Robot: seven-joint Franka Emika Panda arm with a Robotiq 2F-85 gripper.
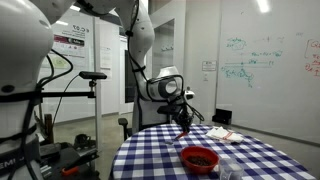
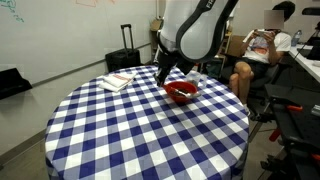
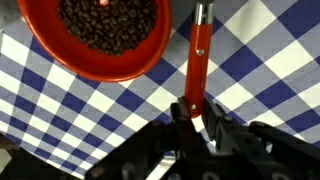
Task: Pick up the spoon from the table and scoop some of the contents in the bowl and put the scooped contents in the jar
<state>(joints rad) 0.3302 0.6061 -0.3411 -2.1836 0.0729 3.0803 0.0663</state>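
Observation:
The spoon (image 3: 198,58) is hanging over open checked cloth (image 2: 172,117), clear of the red bowl, so the robot's gripper should go on lowering the spoon until it touches the cloth, and then let go.
In the wrist view my gripper (image 3: 193,118) is shut on the lower end of the reddish-orange spoon (image 3: 198,60), whose handle runs away from the fingers over the checked table (image 3: 270,60). The red bowl (image 3: 100,35), full of dark beans, lies just left of the spoon. In both exterior views the gripper (image 1: 183,118) (image 2: 163,75) hangs low over the table (image 1: 160,150) (image 2: 130,130), beside the bowl (image 1: 199,158) (image 2: 181,92). A small clear jar (image 1: 228,170) appears next to the bowl. I cannot tell whether the spoon touches the cloth.
A white-and-red paper-like pile (image 2: 118,81) (image 1: 220,133) lies on the table beyond the gripper. A seated person (image 2: 262,50) is close to the table's edge. A black suitcase (image 2: 125,48) stands by the wall. Camera mounts stand nearby.

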